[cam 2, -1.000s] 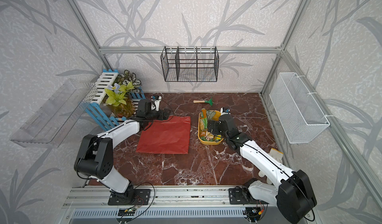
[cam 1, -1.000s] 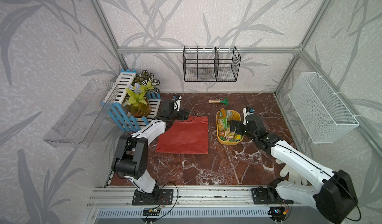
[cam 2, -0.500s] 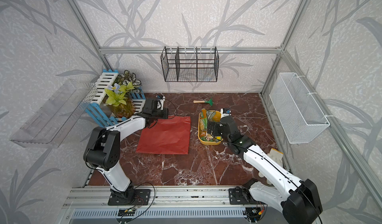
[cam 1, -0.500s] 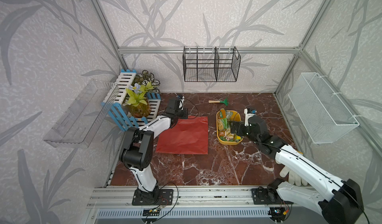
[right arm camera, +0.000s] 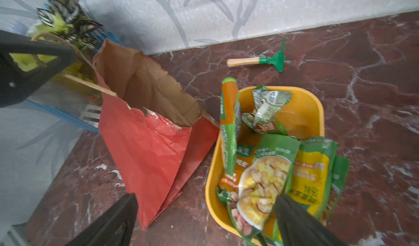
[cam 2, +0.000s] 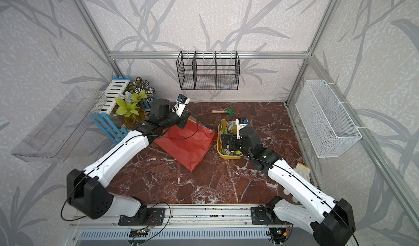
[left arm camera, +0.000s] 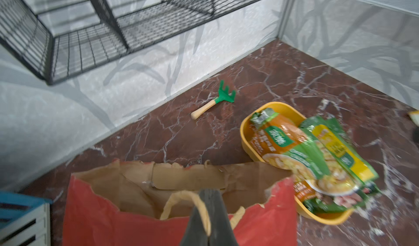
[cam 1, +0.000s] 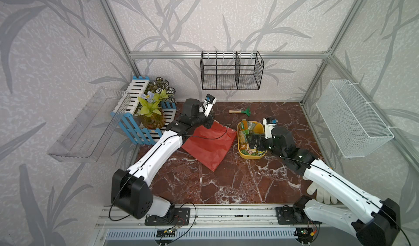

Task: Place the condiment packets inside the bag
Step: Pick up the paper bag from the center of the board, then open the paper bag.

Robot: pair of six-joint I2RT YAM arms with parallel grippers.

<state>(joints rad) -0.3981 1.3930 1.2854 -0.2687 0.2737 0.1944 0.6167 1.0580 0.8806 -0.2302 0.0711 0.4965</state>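
A crisp fold point(right arm camera: 180, 162) goes down the side of the bag, so the bag's opening point(right arm camera: 150, 91) will open wide and stay that way when I pull the bag's rim.
The bag point(cam 1: 210, 142) point(cam 2: 188, 142) is red paper with a brown inside, and its mouth edge is lifted off the floor at the back. My left gripper point(left arm camera: 207, 213) point(cam 1: 209, 123) is shut on the bag's pale cord handle point(left arm camera: 181, 197). The bag's mouth point(right arm camera: 147, 92) gapes open. Several green, orange and yellow condiment packets point(right arm camera: 267, 176) point(left arm camera: 306, 156) point(cam 1: 246, 133) lie piled in a yellow tub point(right arm camera: 301, 101) just right of the bag. My right gripper point(right arm camera: 205, 196) point(cam 1: 252, 141) hangs open over the tub's near corner. One of its fingers point(right arm camera: 294, 220) is above the packets, and nothing is between the jaws.
A green toy rake point(cam 1: 240, 111) lies near the back wall. A blue-and-white slatted crate with plants point(cam 1: 145, 117) stands close behind the left gripper. A black wire basket point(cam 1: 231, 72), a white mesh basket point(cam 1: 353, 120) and a clear shelf point(cam 1: 88, 124) hang on the walls. A white glove point(cam 1: 322, 192) lies front right.
The left gripper has shut on the bag's handle and raised it. The bag, flat before, now hangs tilted with one corner toward the front. The right gripper has stayed open over the tub.
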